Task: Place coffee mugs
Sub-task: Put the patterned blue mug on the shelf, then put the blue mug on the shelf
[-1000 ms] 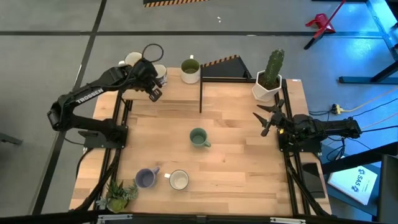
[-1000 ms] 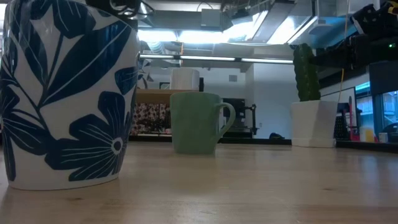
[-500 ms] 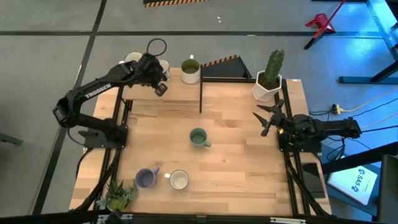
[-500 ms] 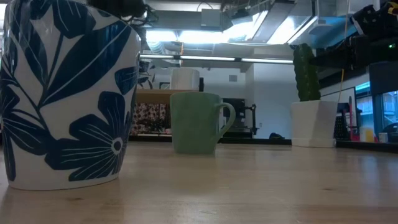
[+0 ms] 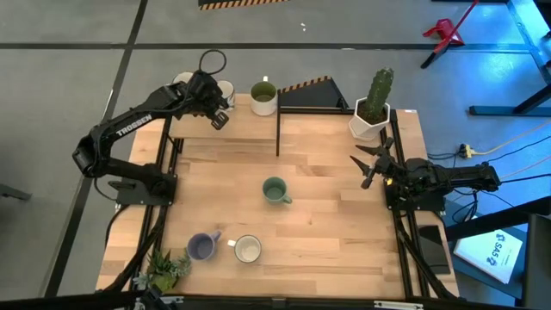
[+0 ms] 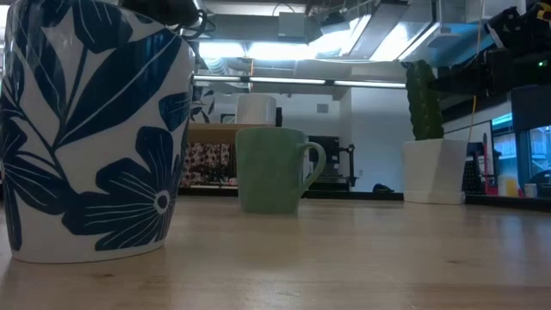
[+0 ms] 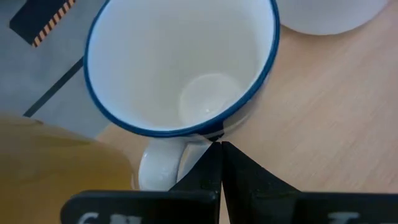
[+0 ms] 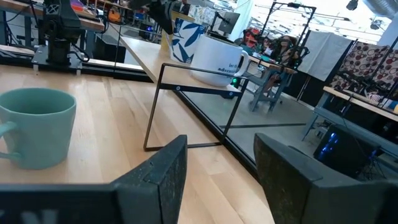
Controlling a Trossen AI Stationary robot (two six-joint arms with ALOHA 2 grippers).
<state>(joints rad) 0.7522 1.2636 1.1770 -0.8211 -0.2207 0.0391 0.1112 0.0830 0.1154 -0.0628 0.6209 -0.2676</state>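
Note:
The blue-rimmed mug (image 5: 226, 89) stands upright by the cream-yellow mug, so I should keep my left gripper's fingers closed as it backs away until it nears the lavender mug (image 5: 201, 247).
In the high view my left gripper (image 5: 217, 118) is shut at the table's far-left corner, against a white blue-rimmed mug (image 5: 225, 89). The cream-yellow mug (image 7: 56, 168) and another whitish mug (image 7: 333, 12) stand close beside it. A whitish mug (image 5: 263, 96) stands at the far edge. The sage green mug (image 5: 275, 190) stands upright mid-table. The lavender mug (image 5: 201, 247) and a blue-flowered whitish mug (image 5: 248, 250) stand near the near edge. My right gripper (image 5: 372, 164) waits open at the right edge. My left gripper has its shut fingertips (image 7: 219, 149) at the blue-rimmed mug's outer wall (image 7: 214, 132), just below the rim and beside the root of its handle (image 7: 158, 168). The fingers slant down from above on the near side. The mug stands upright on the raised wooden shelf.
A white faceted pot with a cactus (image 5: 372, 108) stands at the far-right corner. A thin black wire frame (image 5: 277, 129) rises from the far middle of the table. A small potted plant (image 5: 168, 269) sits at the near-left corner. Bare wood lies around the green mug.
My left gripper has moved toward the table's far edge, closing on the group of mugs in the far-left corner, its fingers staying shut. The blue-rimmed mug in front of it seems to have slid a little toward the far edge.

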